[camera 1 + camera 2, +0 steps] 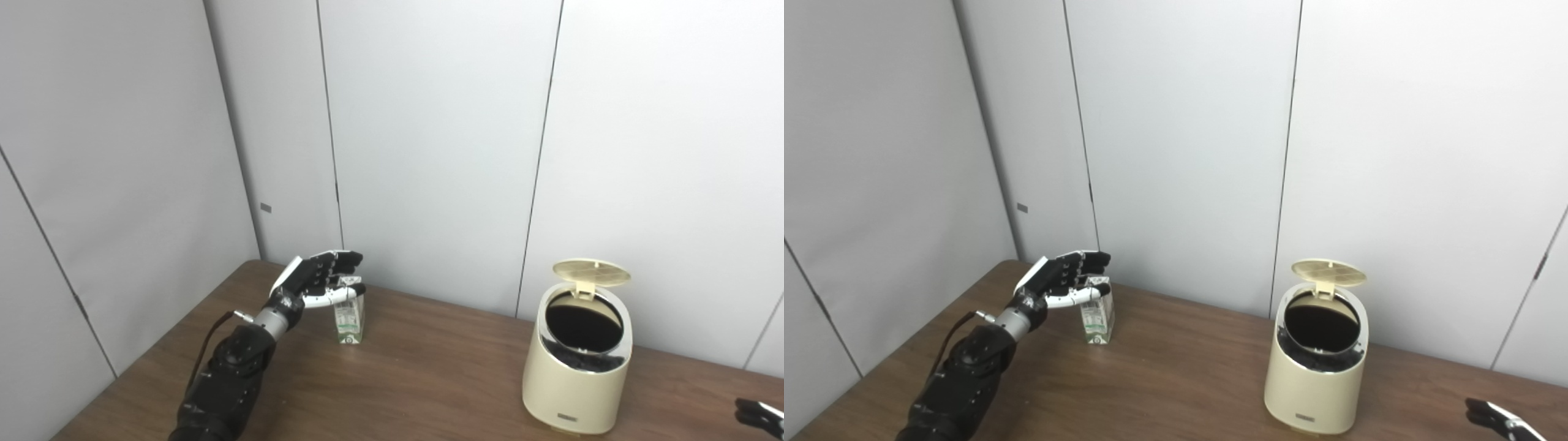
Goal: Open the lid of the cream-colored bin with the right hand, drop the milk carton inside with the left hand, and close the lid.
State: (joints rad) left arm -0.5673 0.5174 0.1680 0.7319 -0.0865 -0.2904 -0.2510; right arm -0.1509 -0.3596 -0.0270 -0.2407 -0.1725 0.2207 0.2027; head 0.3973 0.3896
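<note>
My gripper will drop the milk carton (350, 319) into the cream-colored bin (577, 382), and the carton's end should stay in sight inside the bin's opening, because the carton is tall for the bin.
A small green-and-white milk carton (350, 320) stands upright on the brown table (429, 380) near the back left. My left hand (315, 278) is at the carton's top, fingers spread above and behind it and the thumb across its front; it is open. The cream-colored bin (579, 361) stands at the right with its round lid (591, 273) tipped up and the dark inside showing. Only the fingertips of my right hand (759, 415) show at the lower right edge, well away from the bin.
Grey wall panels (429, 153) close off the back and the left side of the table. A stretch of bare wood separates the carton from the bin.
</note>
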